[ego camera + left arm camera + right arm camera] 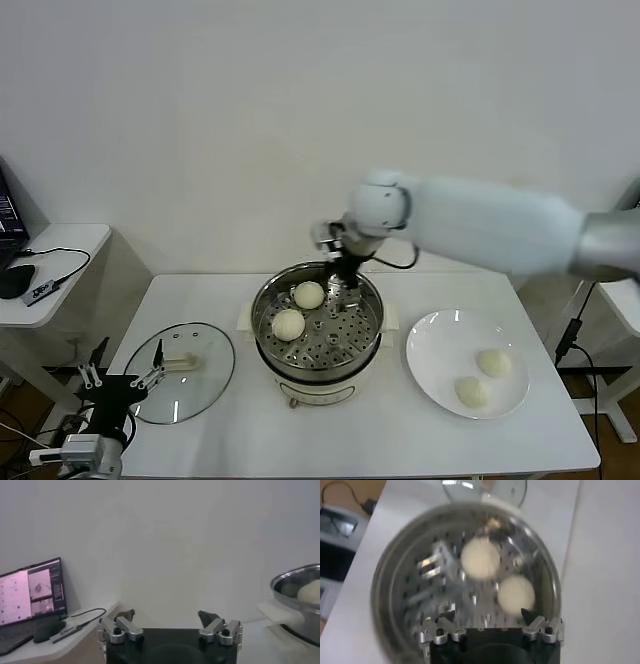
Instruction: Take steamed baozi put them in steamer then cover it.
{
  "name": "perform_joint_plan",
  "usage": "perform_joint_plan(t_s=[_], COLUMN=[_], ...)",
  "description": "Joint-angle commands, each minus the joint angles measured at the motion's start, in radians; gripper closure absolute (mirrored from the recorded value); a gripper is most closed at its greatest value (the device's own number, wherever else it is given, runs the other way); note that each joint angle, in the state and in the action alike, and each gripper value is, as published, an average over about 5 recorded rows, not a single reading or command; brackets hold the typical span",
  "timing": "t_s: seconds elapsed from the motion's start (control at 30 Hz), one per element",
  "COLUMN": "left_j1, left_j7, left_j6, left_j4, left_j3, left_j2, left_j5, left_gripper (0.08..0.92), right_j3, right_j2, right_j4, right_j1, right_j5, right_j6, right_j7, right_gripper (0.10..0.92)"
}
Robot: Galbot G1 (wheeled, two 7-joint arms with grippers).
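The nearer baozi (472,391) will come away alone when I lift it, because a gap of white plate (483,377) lies between the baozi.
The steamer (335,338) stands mid-table on its white base, with two steamed baozi (309,295) (288,324) on its perforated floor. Two more baozi (494,362) (472,392) lie on the white plate (435,348) to the right. My right gripper (347,281) hangs over the steamer's far rim. In the right wrist view it (488,615) is open and empty, above the two baozi (480,558) (516,592). The glass cover (180,372) lies flat on the table, left of the steamer. My left gripper (118,381) (167,616) is open and empty, low beside the table's left front corner.
A side table with a laptop (30,595), a mouse (14,281) and cables stands at the far left. A white wall runs behind the table. In the left wrist view the steamer's rim (295,582) shows off to one side.
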Motion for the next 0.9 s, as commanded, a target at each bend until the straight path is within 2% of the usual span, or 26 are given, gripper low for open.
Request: perform_joint_plan(t_s=[0.03, 0.23, 0.47, 0.57, 0.9], left_j1=[-0.002, -0.005, -0.002, 0.0, 0.016], left_j7=[0.001, 0.001, 0.0, 0.0, -0.003], left_j6=[0.003, 0.006, 0.008, 0.009, 0.007], left_j4=[-0.001, 0.003, 0.011, 0.017, 0.015], left_j3=[0.02, 0.043, 0.058, 0.061, 0.075], left_j2=[0.003, 0.002, 0.001, 0.0, -0.026], left_j5=[0.007, 0.023, 0.042, 0.051, 0.076], left_gripper=[0.177, 0.177, 0.177, 0.177, 0.177], right_j3=[-0.021, 0.09, 0.452, 0.517, 0.515], right_j2=[-0.375, -0.581, -0.75, -0.763, -0.686], right_j4=[0.181, 0.231, 0.239, 0.225, 0.166], right_j1=[0.05, -0.123, -0.625, -0.749, -0.804], right_j5=[-0.162, -0.276, -0.455, -0.514, -0.569], right_j6=[0.111, 0.152, 0.198, 0.215, 0.233], right_j7=[-0.117, -0.14, -0.148, -0.146, -0.123], right_gripper=[0.203, 0.203, 0.203, 0.203, 0.203])
